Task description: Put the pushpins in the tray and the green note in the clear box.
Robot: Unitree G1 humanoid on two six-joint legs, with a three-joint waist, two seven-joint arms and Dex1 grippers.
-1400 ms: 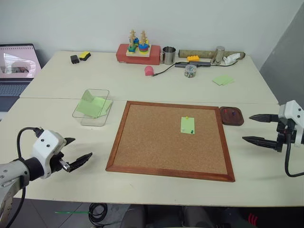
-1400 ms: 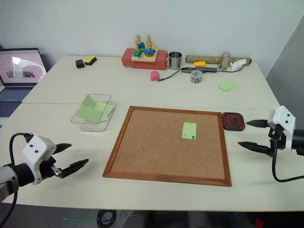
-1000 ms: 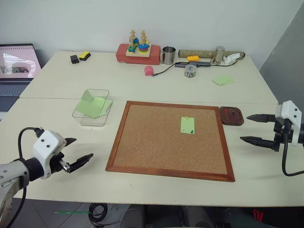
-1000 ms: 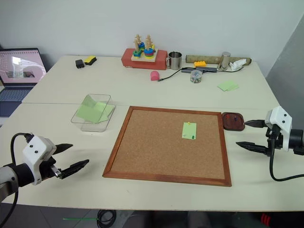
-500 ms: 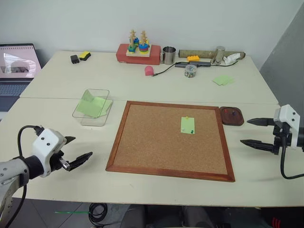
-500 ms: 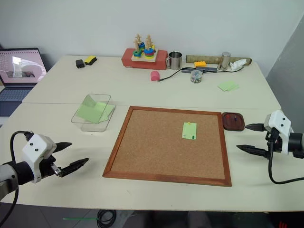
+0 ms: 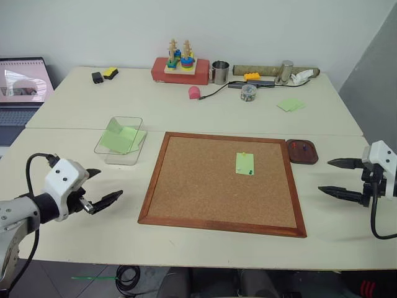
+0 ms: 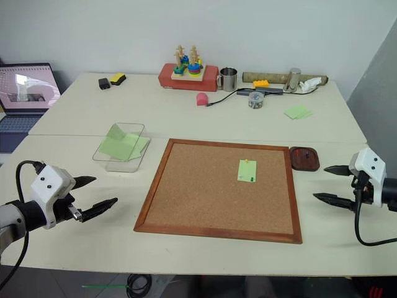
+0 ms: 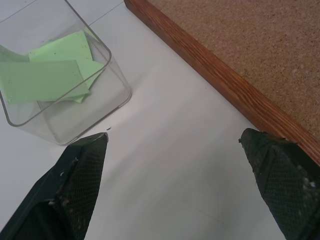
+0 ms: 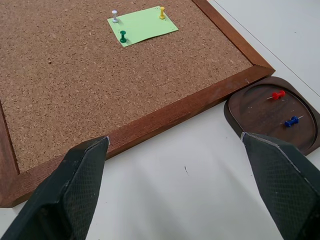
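When I pull the yellow pushpin out, the green note (image 7: 244, 163) should stay flat on the corkboard: the white and dark green pushpins (image 7: 250, 172) still pin it.
The green note (image 10: 142, 25) lies on the corkboard (image 7: 205, 186), held by a yellow pushpin (image 10: 162, 13), a dark green one (image 10: 123, 36) and a white one (image 10: 115, 16). The dark wooden tray (image 10: 255, 110) sits off the board's far right corner and holds a red pin (image 10: 278, 94) and a blue pin (image 10: 291, 121). The clear box (image 7: 133, 153), left of the board, contains green slips. My left gripper (image 7: 107, 184) hovers open near the box's front. My right gripper (image 7: 324, 175) is open in front of the tray. Both are empty.
At the table's back stand a red block with a stacking toy (image 7: 180, 67), a metal cup (image 7: 220, 72), a small jar (image 7: 249, 92), a pink object (image 7: 195, 92) and loose green slips (image 7: 291, 104). A laptop (image 7: 22, 81) sits far left.
My left gripper has risen a little and edged toward the board. The right gripper has barely shifted. Both stay open and empty.
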